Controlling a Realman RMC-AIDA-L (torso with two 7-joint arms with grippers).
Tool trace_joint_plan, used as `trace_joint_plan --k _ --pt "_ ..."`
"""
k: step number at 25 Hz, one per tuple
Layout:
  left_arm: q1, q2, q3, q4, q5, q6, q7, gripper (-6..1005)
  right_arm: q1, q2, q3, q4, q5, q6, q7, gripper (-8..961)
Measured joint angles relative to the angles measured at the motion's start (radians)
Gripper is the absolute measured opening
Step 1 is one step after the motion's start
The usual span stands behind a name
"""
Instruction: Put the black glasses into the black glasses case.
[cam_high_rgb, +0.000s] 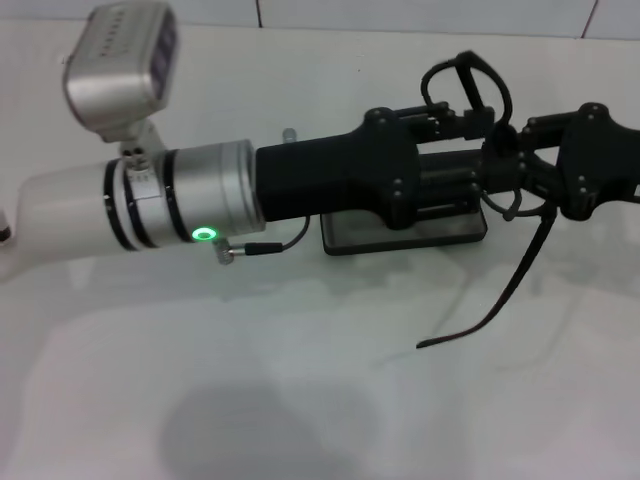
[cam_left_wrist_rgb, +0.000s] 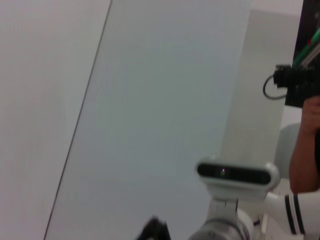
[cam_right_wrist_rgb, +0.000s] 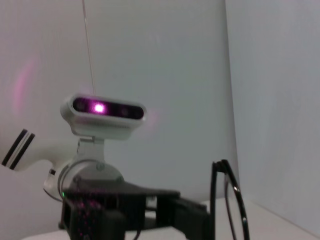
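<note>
Next, I pull the black glasses (cam_high_rgb: 468, 60) back with my right gripper while my left gripper opens and moves away, because one temple of the black glasses still sticks out and my left gripper needs a new approach to fold it in.
The black glasses (cam_high_rgb: 467, 82) hang in the air at the right of the head view, one long temple arm (cam_high_rgb: 510, 290) drooping toward the table. My left gripper (cam_high_rgb: 490, 165) reaches in from the left over the black glasses case (cam_high_rgb: 440, 232) and is open at the frame. The case lies open on the table, mostly hidden under that gripper. My right gripper (cam_high_rgb: 525, 172) comes in from the right and meets the glasses at the same spot. The right wrist view shows the glasses (cam_right_wrist_rgb: 229, 197) upright at the tip of the left gripper (cam_right_wrist_rgb: 197, 216).
The white table (cam_high_rgb: 300, 400) runs to a tiled wall at the back. A small silver knob sticks out from my left arm (cam_high_rgb: 200, 195). In the left wrist view a person's arm (cam_left_wrist_rgb: 306, 145) shows beside a white camera unit (cam_left_wrist_rgb: 235, 172).
</note>
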Motion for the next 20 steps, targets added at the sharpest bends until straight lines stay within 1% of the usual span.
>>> trace_joint_plan --k 3,5,9,11,14,15,17,18,20 --pt "-0.011 -0.002 -0.001 0.002 0.012 -0.016 -0.009 649 -0.003 -0.001 0.000 0.000 0.011 -0.003 -0.001 127" --pt "-0.009 0.000 -0.001 0.011 0.012 -0.016 -0.011 648 -0.003 -0.001 0.002 0.000 0.013 -0.001 -0.001 128" --pt "0.032 0.009 -0.014 0.057 0.006 -0.005 -0.011 648 -0.005 -0.002 0.043 0.000 0.006 0.008 -0.002 130" --pt "0.072 0.012 -0.050 0.089 0.011 -0.004 -0.009 648 -0.009 -0.009 0.072 -0.001 0.004 -0.004 -0.002 131" --pt "0.102 0.025 -0.090 0.092 0.024 -0.008 -0.004 648 -0.018 -0.023 0.124 -0.003 0.016 -0.070 -0.002 132" --pt "0.105 0.032 -0.098 0.084 0.028 -0.014 -0.002 648 -0.020 -0.026 0.162 -0.003 0.028 -0.110 -0.002 133" --pt "0.102 0.041 -0.103 0.064 0.049 -0.043 0.009 649 -0.021 -0.020 0.227 0.001 0.049 -0.161 -0.002 134" --pt "0.094 0.042 -0.103 0.050 0.074 -0.072 0.016 649 -0.021 -0.013 0.252 0.003 0.067 -0.181 -0.003 134" --pt "0.080 0.035 -0.102 0.034 0.126 -0.108 0.024 649 -0.021 -0.001 0.274 0.016 0.118 -0.201 -0.009 135"
